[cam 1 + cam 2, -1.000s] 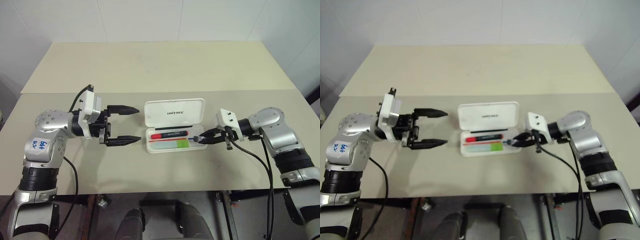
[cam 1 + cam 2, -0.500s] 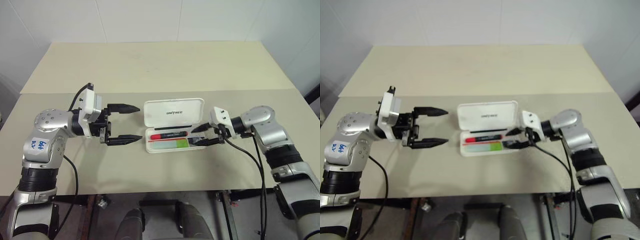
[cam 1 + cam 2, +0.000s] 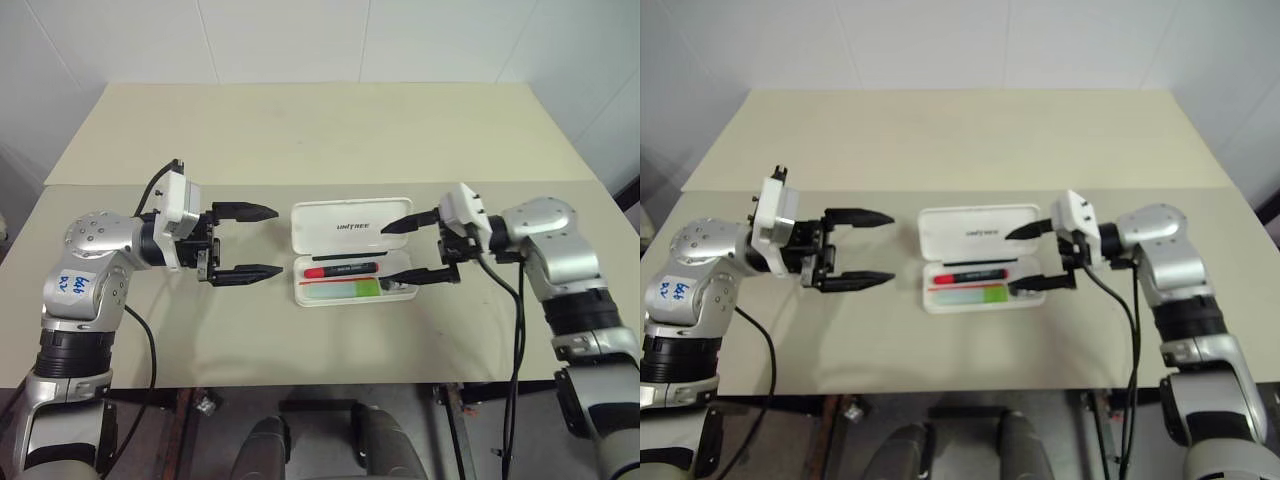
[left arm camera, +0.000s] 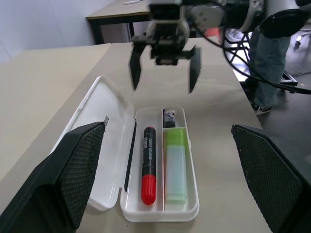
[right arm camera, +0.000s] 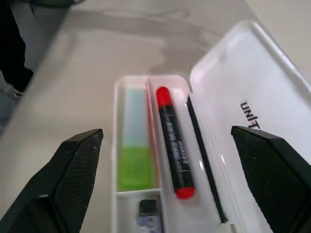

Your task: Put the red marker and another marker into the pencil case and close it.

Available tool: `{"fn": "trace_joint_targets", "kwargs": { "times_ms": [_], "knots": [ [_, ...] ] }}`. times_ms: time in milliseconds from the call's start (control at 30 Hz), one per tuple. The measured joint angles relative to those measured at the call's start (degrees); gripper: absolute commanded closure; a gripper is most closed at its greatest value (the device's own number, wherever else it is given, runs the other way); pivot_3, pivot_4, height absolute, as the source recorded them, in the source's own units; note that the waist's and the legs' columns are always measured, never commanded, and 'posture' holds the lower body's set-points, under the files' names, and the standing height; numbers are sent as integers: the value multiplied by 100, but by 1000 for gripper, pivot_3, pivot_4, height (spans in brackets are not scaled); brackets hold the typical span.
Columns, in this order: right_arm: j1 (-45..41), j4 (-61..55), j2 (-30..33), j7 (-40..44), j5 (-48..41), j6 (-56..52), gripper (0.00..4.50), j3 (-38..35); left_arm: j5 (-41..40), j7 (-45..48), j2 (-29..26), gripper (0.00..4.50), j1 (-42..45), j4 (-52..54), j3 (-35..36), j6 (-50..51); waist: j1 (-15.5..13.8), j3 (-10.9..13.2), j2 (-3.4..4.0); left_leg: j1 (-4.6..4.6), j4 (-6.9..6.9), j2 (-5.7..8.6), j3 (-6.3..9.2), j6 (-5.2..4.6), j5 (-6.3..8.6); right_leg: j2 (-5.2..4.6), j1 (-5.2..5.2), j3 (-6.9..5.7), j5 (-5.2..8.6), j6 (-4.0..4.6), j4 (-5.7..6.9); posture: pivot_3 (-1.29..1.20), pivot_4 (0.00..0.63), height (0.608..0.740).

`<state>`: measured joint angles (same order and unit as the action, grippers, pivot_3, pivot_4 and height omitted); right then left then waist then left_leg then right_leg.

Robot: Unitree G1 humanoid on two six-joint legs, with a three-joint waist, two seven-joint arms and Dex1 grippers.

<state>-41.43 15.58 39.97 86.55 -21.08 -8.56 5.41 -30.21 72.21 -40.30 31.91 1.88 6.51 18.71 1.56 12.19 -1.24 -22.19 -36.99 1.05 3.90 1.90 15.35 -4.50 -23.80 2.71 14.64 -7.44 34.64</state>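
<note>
The robot's right gripper is hovering in the lid's path over the tray point(image 3: 397, 286), so it should move away before the left gripper, still open now, closes and tips the lid over from behind.
The white pencil case point(image 3: 330, 215) lies open in the middle of the table, its lid laid back flat. In its tray the red marker point(image 3: 340, 270) lies along the far lane and the pale green highlighter point(image 3: 345, 289) along the near lane. My right gripper point(image 3: 384, 253) hovers open over the case's right end, pointing left, with nothing between its fingers. Left of the case, my left gripper point(image 3: 280, 241) is open and empty, pointing right. The left wrist view shows both markers point(image 4: 148, 165) point(image 4: 175, 167) side by side in the tray.
A small dark item point(image 4: 169, 117) sits in the short compartment at the tray's right end. A thin black strip point(image 5: 204, 145) runs along the hinge side. The beige table point(image 3: 320, 140) stretches far behind the case; its front edge is near.
My right gripper has opened wide, risen off the tray's right end and tilted more level. The left gripper and both markers have stayed put.
</note>
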Motion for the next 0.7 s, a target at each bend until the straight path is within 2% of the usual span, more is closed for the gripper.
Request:
{"fn": "trace_joint_targets", "kwargs": {
  "times_ms": [133,267,300,400,700],
  "knots": [
    [608,-779,119,-350,-372,-373,29,-487,1,48,-116,0,-220,-56,57,-26,6,0,0,1,-1,0,-3,-1,1,0,0,2,0,0,1,0,150,740],
    [997,-1041,99,-994,-534,-289,29,-1123,26,93,-201,0,-467,-205,194,-280,2,0,1,4,-2,-1,-3,-1,0,-1,1,1,1,4,4,0,150,740],
    [1128,-1083,102,-1094,-528,-230,8,-1228,39,116,-267,195,-552,-275,210,-326,2,0,1,6,-1,-2,-3,-1,0,0,1,1,3,6,4,0,150,740],
    [1415,-1083,110,-1363,-479,-138,0,-1318,46,123,-279,994,-594,-495,270,-451,-1,1,1,4,-3,0,-5,-1,0,-3,1,3,2,5,4,0,150,740],
    [1426,-1267,95,-1746,-465,-18,0,-1306,-8,-320,204,4125,-36,-1103,566,-741,-5,1,1,3,-3,1,-4,-2,0,-3,1,1,0,2,3,0,150,740]
  ]
}}
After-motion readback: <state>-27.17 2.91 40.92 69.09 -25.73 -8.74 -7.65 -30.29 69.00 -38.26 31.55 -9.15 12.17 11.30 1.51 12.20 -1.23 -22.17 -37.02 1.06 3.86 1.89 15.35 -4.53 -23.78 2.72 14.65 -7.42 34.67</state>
